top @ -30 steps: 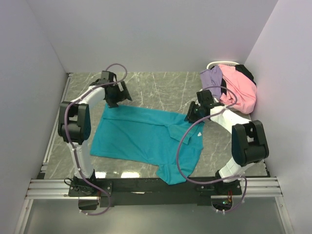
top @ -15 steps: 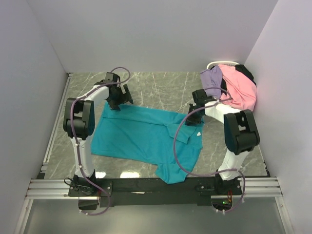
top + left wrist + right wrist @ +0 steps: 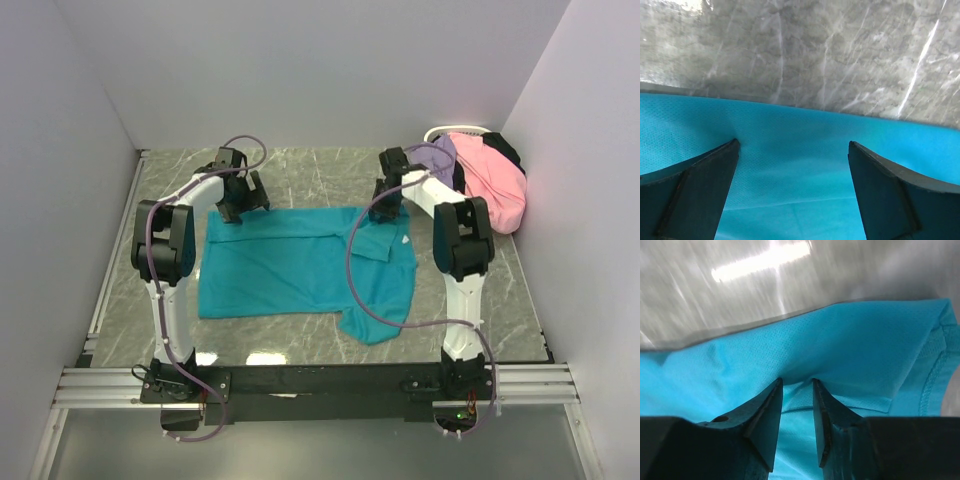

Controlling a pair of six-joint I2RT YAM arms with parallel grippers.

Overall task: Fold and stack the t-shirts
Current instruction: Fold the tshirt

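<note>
Next, my right gripper leaves the teal t-shirt's far edge and pulls the folded-over sleeve (image 3: 375, 241) straight by its inner edge (image 3: 352, 242), because it lies slanted across the t-shirt.
A teal t-shirt (image 3: 290, 265) lies spread out flat on the marble table (image 3: 320, 175). My left gripper (image 3: 238, 208) stands open over the shirt's far left edge. In the left wrist view its gripper (image 3: 793, 145) has the fingers wide apart, with the teal cloth (image 3: 800, 190) lying flat between them. My right gripper (image 3: 381, 208) is at the shirt's far right edge. The right wrist view shows that gripper (image 3: 797, 381) partly open around a small fold of the teal cloth (image 3: 865, 340). More t-shirts, pink (image 3: 492, 185), lavender (image 3: 445, 152) and black (image 3: 508, 150), are heaped at the back right.
The heap rests in a white wire-rimmed basket (image 3: 440, 130) in the back right corner. White walls close in the table on the left, back and right. A metal rail (image 3: 320, 385) with the arm bases runs along the near edge.
My right gripper has pulled the shirt's right edge toward the back, so the shirt lies straighter and farther back. The left gripper moved slightly inward and stayed open.
</note>
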